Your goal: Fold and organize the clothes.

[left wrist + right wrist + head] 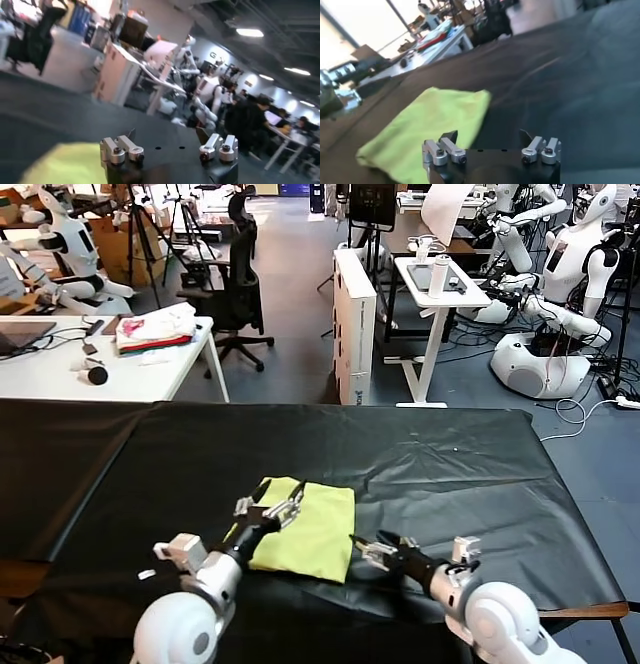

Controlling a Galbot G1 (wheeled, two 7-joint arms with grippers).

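The folded T-shirt (pixel 310 534) is lying at a slant on the left gripper's side, so the robot's right gripper should pinch the edge (pixel 349 548) next to it and pull the T-shirt over and straight.
The clothes are one lime-yellow T-shirt (pixel 310 529), folded into a small rectangle on the black table cover (pixel 450 464). My left gripper (pixel 270 509) hovers open over the shirt's far-left part with nothing between its fingers. In the left wrist view a yellow corner of the shirt (pixel 65 165) shows beside the open left gripper (pixel 167 135). My right gripper (pixel 380 546) stands open just right of the shirt's front right corner, apart from it. The right wrist view shows the folded shirt (pixel 427 127) lying flat ahead of the open right gripper (pixel 487 135).
A white desk (pixel 110 369) at the back left carries a white-pink-red fabric pile (pixel 155 329). Behind the table stand an office chair (pixel 240 284), a white cabinet (pixel 355 324), a small standing desk (pixel 440 284) and other robots (pixel 560 294). Bare black cover extends right.
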